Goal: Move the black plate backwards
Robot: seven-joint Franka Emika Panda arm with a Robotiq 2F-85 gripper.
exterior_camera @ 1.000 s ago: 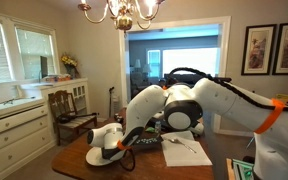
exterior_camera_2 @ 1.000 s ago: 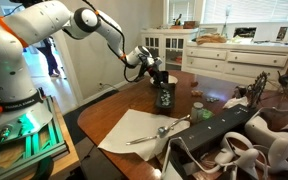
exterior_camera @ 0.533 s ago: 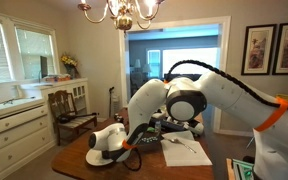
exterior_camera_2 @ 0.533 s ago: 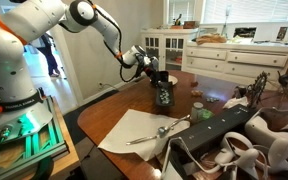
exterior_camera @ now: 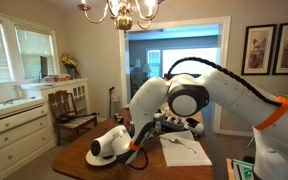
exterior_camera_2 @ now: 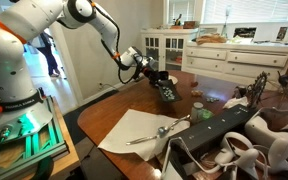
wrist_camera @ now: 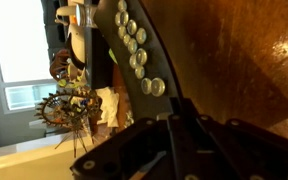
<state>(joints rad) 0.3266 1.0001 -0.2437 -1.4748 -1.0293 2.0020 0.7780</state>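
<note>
My gripper should set it down flat on the brown table (exterior_camera_2: 158, 102) here and open, since I hold the black plate slanted (exterior_camera_2: 168, 91) near the white plate and mug.
The black plate (exterior_camera_2: 169, 90) is a long dark tray with rows of silver studs (wrist_camera: 134, 45). My gripper (exterior_camera_2: 154, 78) is shut on one edge of it and holds it slanted just above the brown table (exterior_camera_2: 109, 108). In the wrist view the two fingers (wrist_camera: 177, 112) pinch the plate's rim, and the plate runs up and away from them. In an exterior view my own arm (exterior_camera: 174, 100) covers the gripper and most of the plate.
A white napkin with cutlery (exterior_camera_2: 134, 130) lies on the table near the plate; it also shows in an exterior view (exterior_camera: 184, 152). A small green object (exterior_camera_2: 199, 112) sits beyond it. A long black device with white gear beside it fills the right foreground. A white sideboard (exterior_camera_2: 234, 55) and a chair (exterior_camera_2: 254, 90) stand behind.
The black plate was held at a similar slant before; now it is turned a little and is slightly higher, still in my gripper. My wrist has turned a little.
</note>
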